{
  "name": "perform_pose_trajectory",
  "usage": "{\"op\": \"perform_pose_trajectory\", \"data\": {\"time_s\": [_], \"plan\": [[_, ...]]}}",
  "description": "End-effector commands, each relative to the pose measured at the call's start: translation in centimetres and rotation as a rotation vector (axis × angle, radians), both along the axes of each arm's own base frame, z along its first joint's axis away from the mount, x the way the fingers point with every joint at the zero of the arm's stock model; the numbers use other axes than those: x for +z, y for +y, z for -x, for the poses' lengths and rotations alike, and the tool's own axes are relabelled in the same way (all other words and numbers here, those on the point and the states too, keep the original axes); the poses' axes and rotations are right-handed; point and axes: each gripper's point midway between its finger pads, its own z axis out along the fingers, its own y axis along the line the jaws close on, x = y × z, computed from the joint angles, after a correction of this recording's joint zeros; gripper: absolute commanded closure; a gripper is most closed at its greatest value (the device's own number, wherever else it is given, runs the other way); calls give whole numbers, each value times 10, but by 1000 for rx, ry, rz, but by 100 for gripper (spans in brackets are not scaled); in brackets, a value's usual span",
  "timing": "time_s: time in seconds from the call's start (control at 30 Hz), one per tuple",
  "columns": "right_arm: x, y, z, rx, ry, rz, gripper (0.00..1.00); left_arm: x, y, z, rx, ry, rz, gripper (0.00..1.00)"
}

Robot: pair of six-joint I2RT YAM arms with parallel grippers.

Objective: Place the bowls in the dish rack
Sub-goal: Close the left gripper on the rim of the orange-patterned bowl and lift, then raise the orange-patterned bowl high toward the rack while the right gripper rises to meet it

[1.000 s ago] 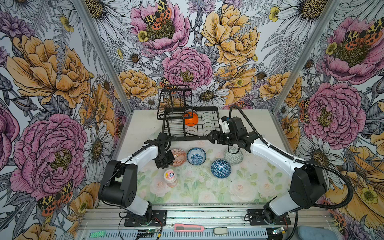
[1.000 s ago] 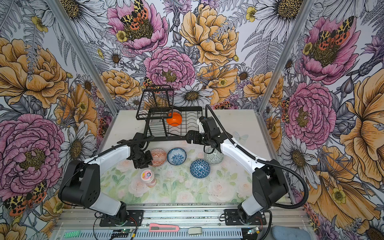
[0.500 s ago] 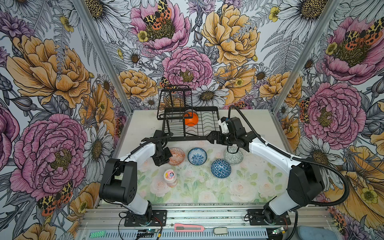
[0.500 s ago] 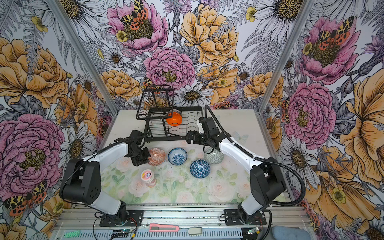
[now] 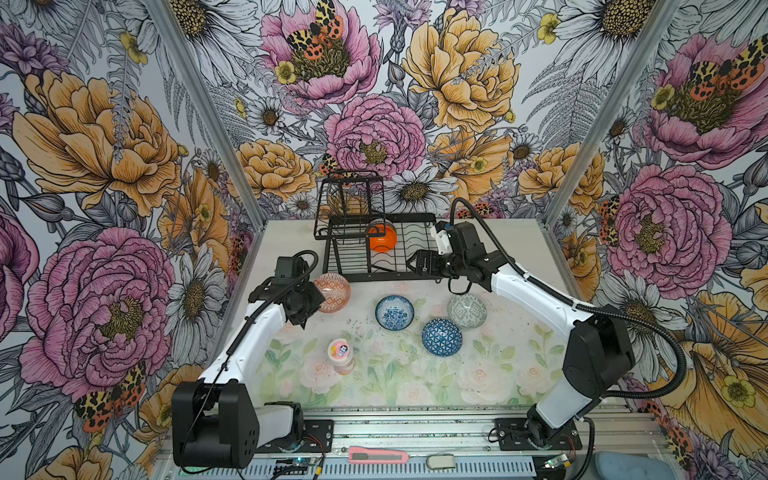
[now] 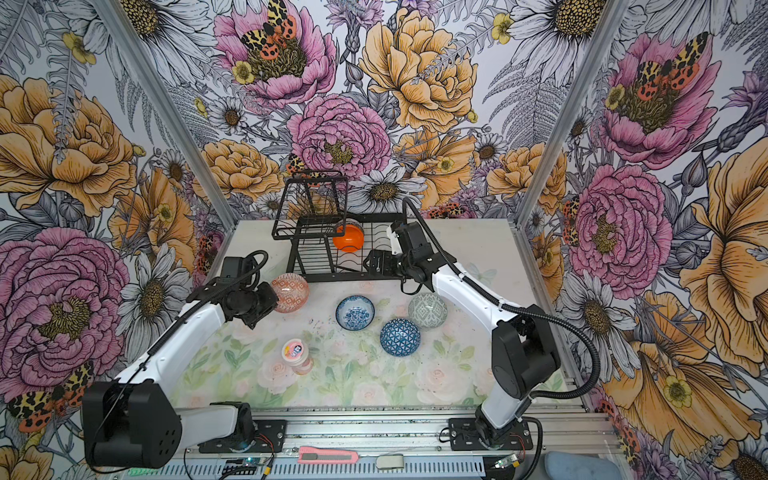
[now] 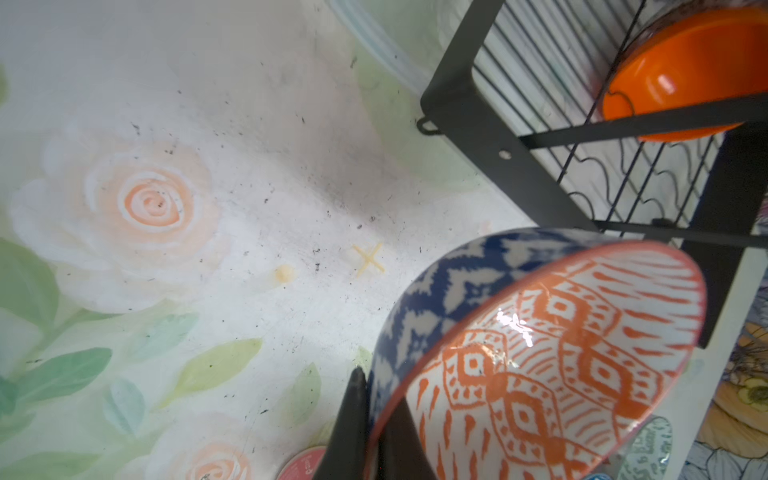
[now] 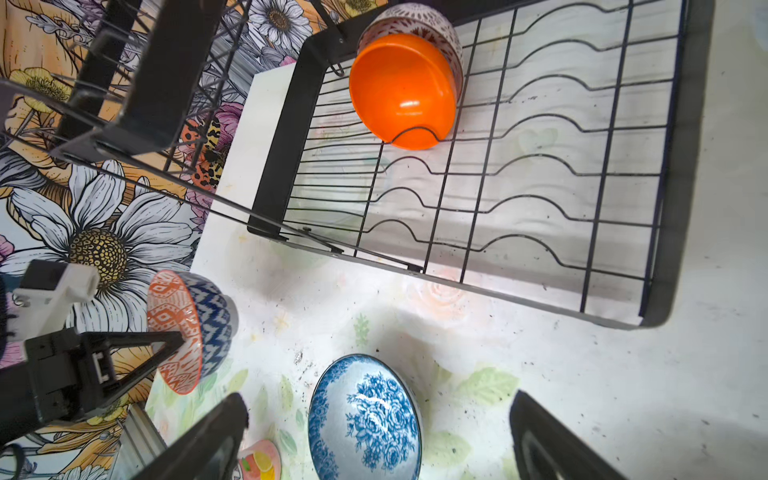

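The orange geometric bowl's far rim is free of my left gripper. My right gripper should keep going toward that bowl [image 5: 333, 293] and close on that rim.
My left gripper [image 5: 312, 300] [image 7: 376, 415] is shut on the rim of the orange geometric bowl [image 5: 332, 293] [image 6: 290, 292] [image 7: 561, 361] [image 8: 178, 328]. It holds that bowl clear of the table, tilted on edge, beside the front left corner of the black wire dish rack [image 5: 386, 275] [image 6: 328, 277] [image 7: 490, 137] [image 8: 673, 166]. A plain orange bowl [image 5: 382, 239] [image 8: 403, 91] stands on edge in the rack. My right gripper [image 5: 417, 264] [image 8: 378, 405] hangs open over the rack's front rim. On the table lie the white-blue floral bowl [image 5: 395, 312] [image 8: 365, 419], the grey-green bowl [image 5: 466, 311] and the dark blue triangle bowl [image 5: 441, 337], which is upside down.
A small pink-lidded jar [image 5: 340, 353] [image 6: 296, 353] stands on the mat in front of the left gripper. The rack's taller wire basket [image 5: 351, 203] rises at its left end. A pink box cutter [image 5: 378, 457] lies on the front rail.
The left gripper has shut on the orange geometric bowl, lifted it and tipped it on edge, moving it left and back toward the rack. The right arm has barely moved.
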Motion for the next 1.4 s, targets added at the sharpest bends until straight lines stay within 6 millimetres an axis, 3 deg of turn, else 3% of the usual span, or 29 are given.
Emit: {"op": "perform_pose_trajectory", "data": {"time_s": [0.0, 0.23, 0.43, 0.67, 0.8, 1.03, 1.37], "plan": [[8, -6, -16, -26, -27, 20, 1, 30, 22, -5, 133, -140, 13, 100], [26, -11, -40, -82, -14, -54, 1, 75, 55, -6, 270, -275, -1, 100], [65, -18, -56, -125, -76, -99, 1, 160, 68, -27, 324, -501, -19, 100], [115, -24, -74, -192, -154, -168, 1, 247, 64, -49, 334, -770, -18, 100], [134, -29, -83, -245, -177, -200, 1, 285, 40, -71, 282, -868, -24, 100], [170, -37, -95, -316, -221, -268, 1, 335, -34, -115, 149, -1041, -118, 100], [243, -53, -109, -428, -248, -487, 1, 339, -119, -170, 31, -1126, -107, 100]]}}
